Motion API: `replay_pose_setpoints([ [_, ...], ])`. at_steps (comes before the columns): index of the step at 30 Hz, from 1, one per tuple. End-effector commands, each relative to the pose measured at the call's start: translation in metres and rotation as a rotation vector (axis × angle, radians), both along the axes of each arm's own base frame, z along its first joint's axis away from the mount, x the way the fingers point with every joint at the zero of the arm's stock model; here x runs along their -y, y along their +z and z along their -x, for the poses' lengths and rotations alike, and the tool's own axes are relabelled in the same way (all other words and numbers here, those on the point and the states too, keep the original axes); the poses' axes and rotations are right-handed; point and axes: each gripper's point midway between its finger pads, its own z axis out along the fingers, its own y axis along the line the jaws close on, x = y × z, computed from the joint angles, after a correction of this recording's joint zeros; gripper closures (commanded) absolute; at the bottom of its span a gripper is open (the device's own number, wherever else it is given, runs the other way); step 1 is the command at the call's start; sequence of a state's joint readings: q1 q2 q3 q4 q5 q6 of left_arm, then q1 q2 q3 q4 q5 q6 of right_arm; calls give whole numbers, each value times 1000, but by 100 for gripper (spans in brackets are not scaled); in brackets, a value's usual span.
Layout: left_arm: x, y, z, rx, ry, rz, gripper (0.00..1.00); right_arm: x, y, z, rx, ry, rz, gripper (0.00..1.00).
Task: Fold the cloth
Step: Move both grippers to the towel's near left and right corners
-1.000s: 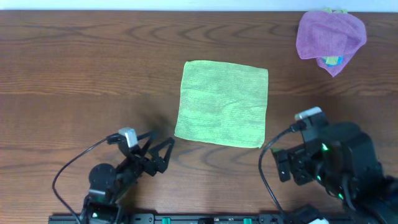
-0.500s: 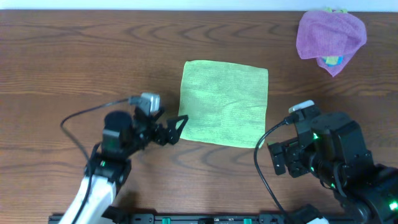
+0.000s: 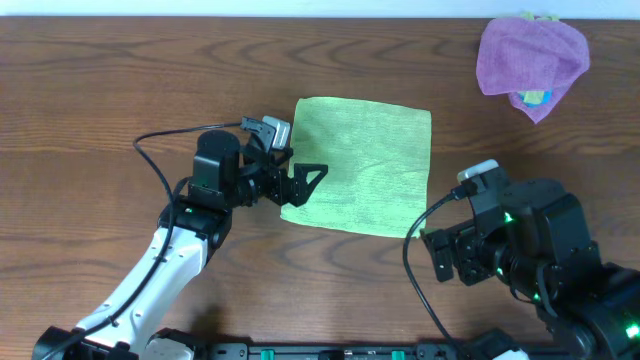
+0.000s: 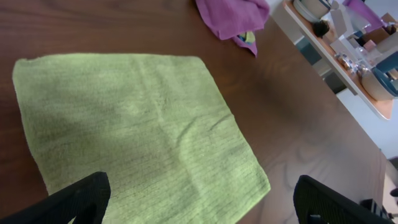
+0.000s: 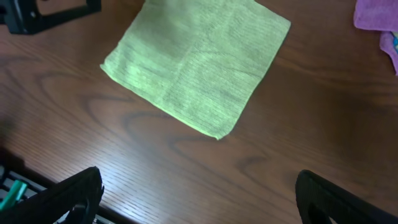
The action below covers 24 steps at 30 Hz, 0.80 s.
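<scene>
The lime-green cloth's inside (image 3: 342,180) is under my left gripper's hovering fingers, which are past the cloth's edge. I should move back, come down beside the cloth and pinch its near corner (image 3: 290,214).
The lime-green cloth (image 3: 360,166) lies flat and spread out on the wooden table. It also shows in the left wrist view (image 4: 137,130) and the right wrist view (image 5: 196,65). My left gripper (image 3: 300,185) is open, with its fingers over the cloth's left edge; in its wrist view (image 4: 199,202) the cloth lies between the fingertips. My right gripper (image 3: 440,250) is open and empty, near the cloth's near-right corner but off it; its wrist view (image 5: 199,199) shows bare wood between the fingers.
A crumpled purple cloth (image 3: 530,58) sits at the far right over a blue item (image 3: 535,98). It also shows in the left wrist view (image 4: 233,15). Cables trail behind both arms. A shelf with clutter (image 4: 348,43) stands beyond the table.
My left arm has swung forward and to the right, from the front edge to the cloth's near-left corner. My right gripper has shifted slightly left toward the cloth. The cloth has not moved.
</scene>
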<state>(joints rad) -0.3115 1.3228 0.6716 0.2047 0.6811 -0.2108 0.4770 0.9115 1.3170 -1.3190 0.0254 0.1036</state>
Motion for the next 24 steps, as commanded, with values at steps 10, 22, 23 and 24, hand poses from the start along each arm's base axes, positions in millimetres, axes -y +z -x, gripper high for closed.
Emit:
replay_pose_setpoints([
  [10, -32, -83, 22, -317, 110, -234, 4, 31, -53, -18, -146, -194, 174, 1],
  [22, -53, -84, 62, -438, 86, -292, 5, 70, -40, 23, -17, -382, -57, 1],
  [23, -53, -84, 63, -441, 86, -293, 4, 64, -45, 25, -17, -373, -114, 1],
  [24, -53, -86, 64, -448, 88, -298, 5, 61, -53, 26, -27, -404, -167, 1],
])
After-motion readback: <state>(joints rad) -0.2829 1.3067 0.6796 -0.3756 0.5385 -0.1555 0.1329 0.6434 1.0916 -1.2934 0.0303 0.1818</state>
